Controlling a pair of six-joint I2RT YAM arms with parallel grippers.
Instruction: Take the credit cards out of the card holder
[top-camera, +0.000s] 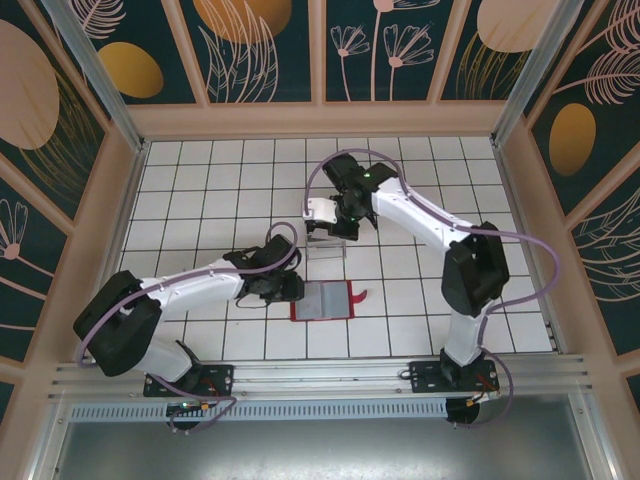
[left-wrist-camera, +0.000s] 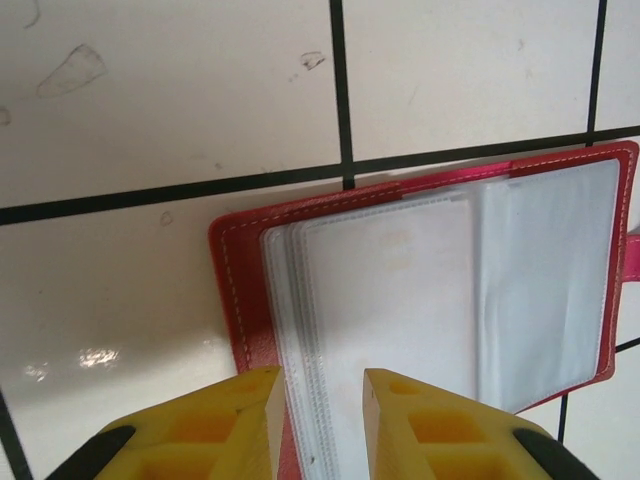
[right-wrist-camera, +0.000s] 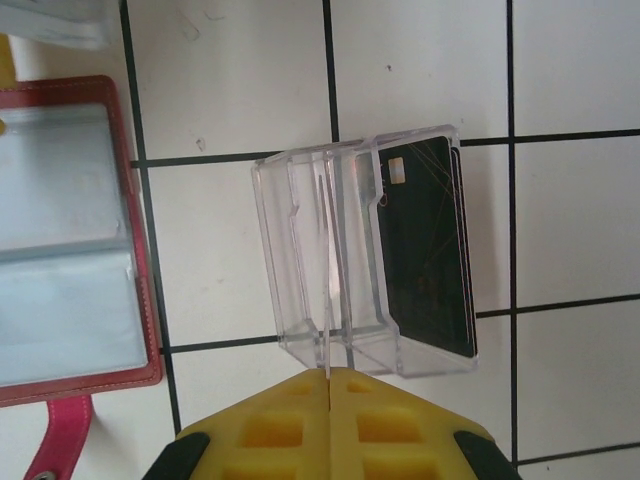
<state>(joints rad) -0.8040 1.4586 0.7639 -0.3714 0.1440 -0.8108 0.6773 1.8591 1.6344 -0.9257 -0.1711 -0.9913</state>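
The pale card hangs edge-on in line with the clear box's empty slot, so the robot's right gripper goes on lowering it until it stands inside, then lets go.
The red card holder lies open on the tiles, its grey-clear sleeves facing up. A pale card shape shows inside the top sleeve. My left gripper hovers over the holder's left edge, open by a narrow gap that straddles the sleeve edges. My right gripper is shut on a thin pale credit card, seen edge-on and hanging above a clear plastic box. A dark credit card stands in the box's right slot. The holder lies on the near side of the box.
The clear box sits just beyond the holder's far edge. The holder's red snap tab sticks out to its right. Tall patterned walls ring the white tiled table; both arms meet over its middle.
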